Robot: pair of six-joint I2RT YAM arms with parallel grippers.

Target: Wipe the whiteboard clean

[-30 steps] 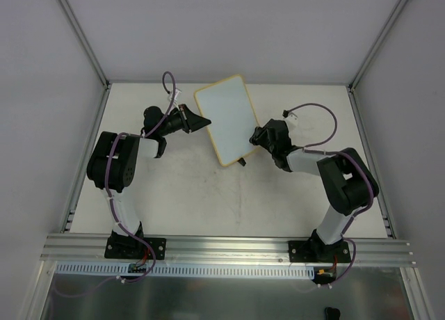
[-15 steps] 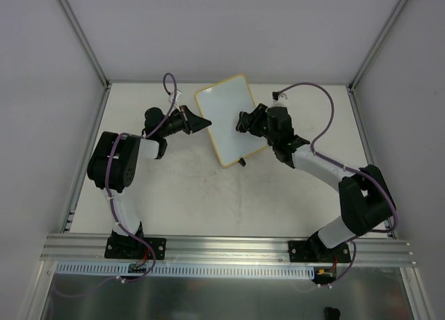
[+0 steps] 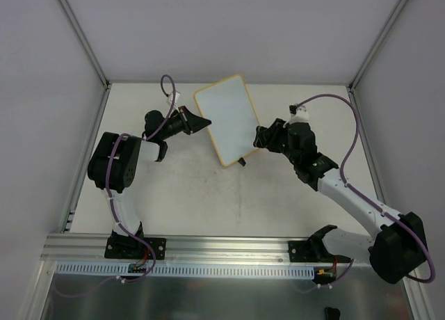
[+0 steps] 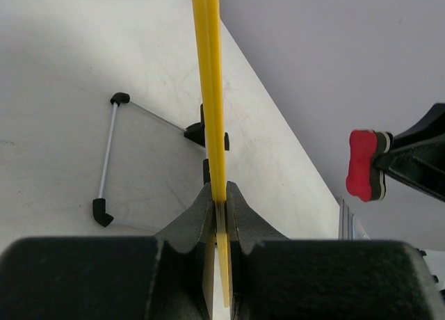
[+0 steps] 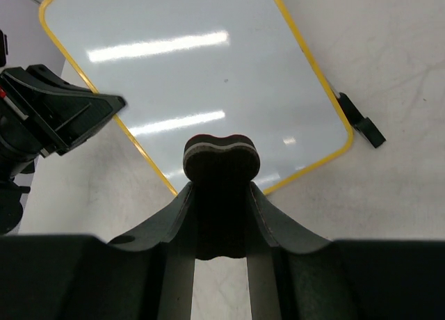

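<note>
The whiteboard's front side (image 3: 233,115) is free of marks, so my right gripper should keep going to the open tabletop (image 3: 264,181) near the clip foot and let go of the eraser there.
The whiteboard (image 3: 224,117), white with a thin yellow frame, stands tilted at the back middle of the table. My left gripper (image 3: 202,122) is shut on its left edge; in the left wrist view the yellow rim (image 4: 212,90) runs straight between the jaws of that gripper (image 4: 217,196). My right gripper (image 3: 259,137) is shut on a small eraser (image 5: 221,160) with a red back (image 4: 362,165). It hovers by the board's near right corner, apart from the face. The board's face (image 5: 201,69) shows only light reflections.
A black clip foot (image 5: 363,122) sticks out at the board's near corner. A thin metal stand rod with black ends (image 4: 106,157) lies on the table behind the board. Aluminium frame posts (image 3: 82,36) border the table's back corners.
The right gripper swept left over the board's face with the eraser, then came back to the near right corner; its arm stretched out to the right. The left gripper and board stayed put.
</note>
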